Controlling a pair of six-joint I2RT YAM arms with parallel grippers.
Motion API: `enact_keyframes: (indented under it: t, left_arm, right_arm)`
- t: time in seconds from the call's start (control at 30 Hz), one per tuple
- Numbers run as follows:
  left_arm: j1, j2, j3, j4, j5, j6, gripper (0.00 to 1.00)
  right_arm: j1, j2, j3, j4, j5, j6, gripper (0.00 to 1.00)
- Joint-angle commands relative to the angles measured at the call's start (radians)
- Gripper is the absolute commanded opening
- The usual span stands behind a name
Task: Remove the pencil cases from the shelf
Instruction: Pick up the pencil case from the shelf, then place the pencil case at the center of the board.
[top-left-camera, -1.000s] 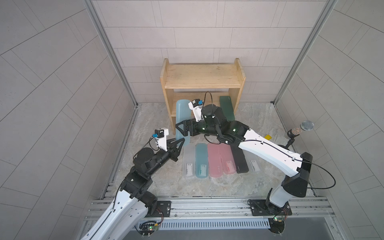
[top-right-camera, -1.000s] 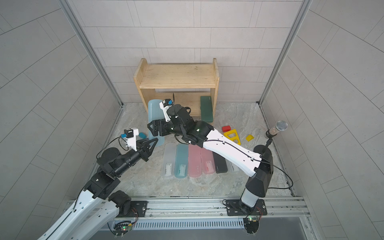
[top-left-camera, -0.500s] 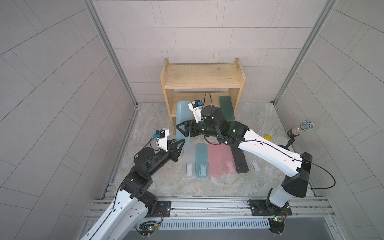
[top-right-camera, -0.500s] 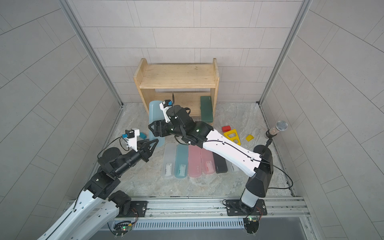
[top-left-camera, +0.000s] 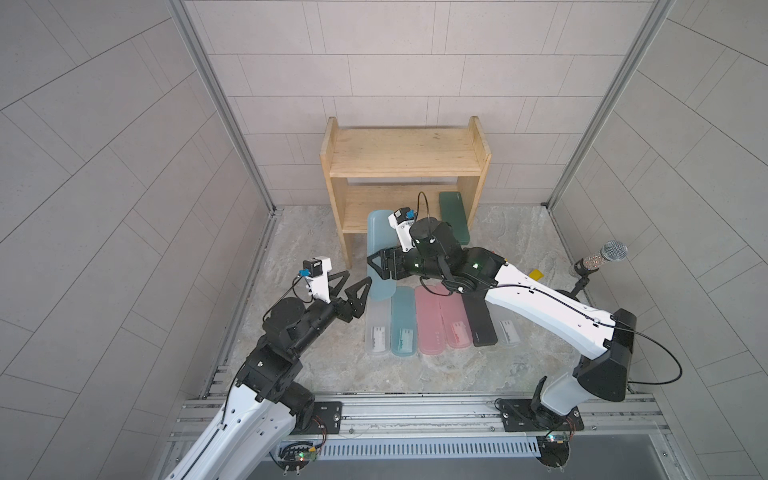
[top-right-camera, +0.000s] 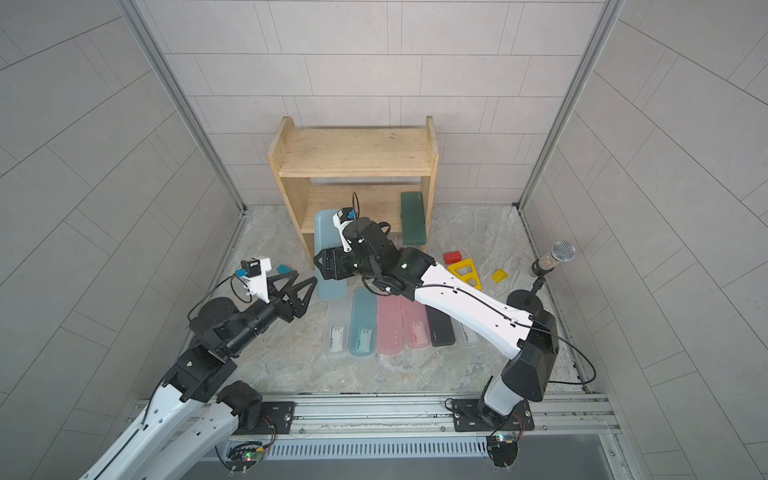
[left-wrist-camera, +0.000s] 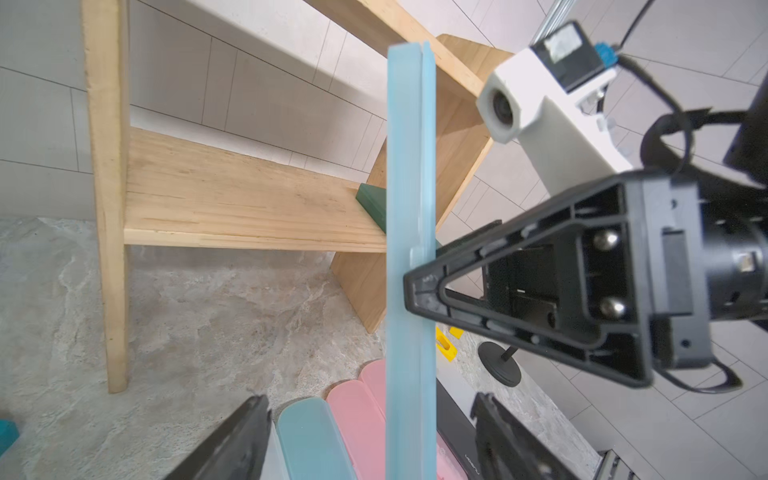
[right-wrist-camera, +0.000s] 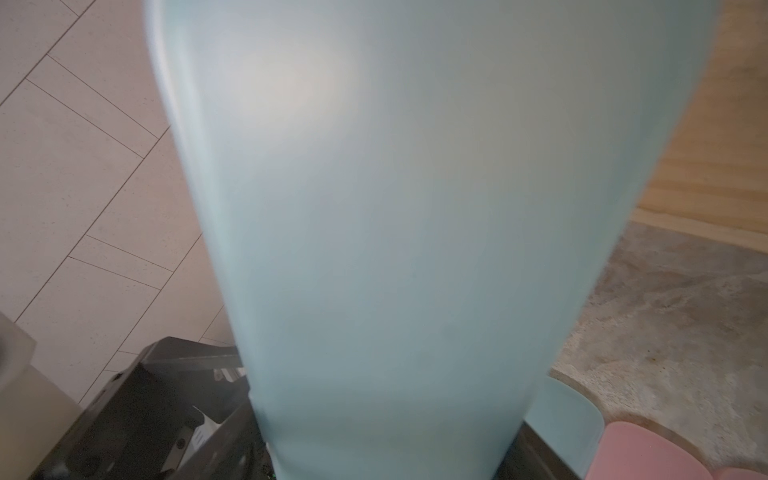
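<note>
The free floor (top-left-camera: 350, 331) beside the pencil cases is under my left gripper, so next my left gripper moves aside to the left before my right gripper puts the light teal case (top-left-camera: 381, 232) down there.
My right gripper (top-left-camera: 374, 266) is shut on a light teal pencil case (top-left-camera: 377, 232) and holds it on edge above the floor, in front of the shelf's (top-left-camera: 403, 153) left leg. In the right wrist view this case (right-wrist-camera: 395, 228) fills most of the picture. My left gripper (top-left-camera: 354, 283) is open. In the left wrist view the held case (left-wrist-camera: 409, 249) stands between its fingers (left-wrist-camera: 245, 432) with a gap on each side. A dark green pencil case (top-right-camera: 413, 222) lies on the shelf's lower tier at the right, overhanging the front edge. The top tier is bare.
Several pencil cases lie side by side on the floor: frosted white (top-left-camera: 377, 328), teal (top-left-camera: 404, 324), two pink (top-left-camera: 430, 322), black (top-left-camera: 480, 324), frosted white (top-left-camera: 509, 332). At the right are a red block (top-right-camera: 453, 257), a yellow triangular block (top-right-camera: 467, 270) and a microphone stand (top-right-camera: 561, 253).
My right gripper closed on the light teal case. Then my left gripper, shut at the case's near end before, opened wide and let it go. My left arm barely shifted, while my right arm moved the case to the right and toward the front.
</note>
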Motion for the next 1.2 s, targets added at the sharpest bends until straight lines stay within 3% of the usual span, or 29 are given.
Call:
enact_keyframes:
  t: [0.0, 0.17, 0.27, 0.37, 0.5, 0.7, 0.97, 1.17]
  left_arm:
    - [0.004, -0.018, 0.039, -0.027, -0.05, 0.014, 0.86]
    - [0.006, -0.032, 0.061, -0.078, -0.11, 0.023, 0.91]
    - [0.015, 0.021, 0.136, -0.194, -0.182, 0.011, 0.95]
    - [0.06, 0.155, 0.295, -0.345, -0.108, 0.011, 0.96]
    - [0.11, 0.25, 0.459, -0.477, -0.127, 0.035, 0.98]
    - [0.253, 0.293, 0.564, -0.627, -0.119, 0.109, 1.0]
    - [0.331, 0.24, 0.519, -0.667, -0.05, 0.134, 1.0]
    - [0.337, 0.227, 0.48, -0.651, -0.005, 0.124, 1.0]
  right_arm:
    - [-0.013, -0.081, -0.041, 0.002, 0.023, -0.013, 0.25]
    - [-0.03, -0.15, -0.165, -0.007, 0.04, -0.01, 0.25]
    - [-0.03, -0.161, -0.225, 0.026, 0.008, 0.03, 0.25]
    - [-0.027, -0.156, -0.288, 0.135, -0.058, 0.108, 0.25]
    - [-0.005, -0.097, -0.314, 0.233, -0.105, 0.186, 0.27]
    - [0.065, 0.05, -0.299, 0.368, -0.139, 0.314, 0.29]
    - [0.111, 0.302, -0.223, 0.491, -0.196, 0.465, 0.3]
    - [0.121, 0.428, -0.136, 0.418, -0.208, 0.448, 0.34]
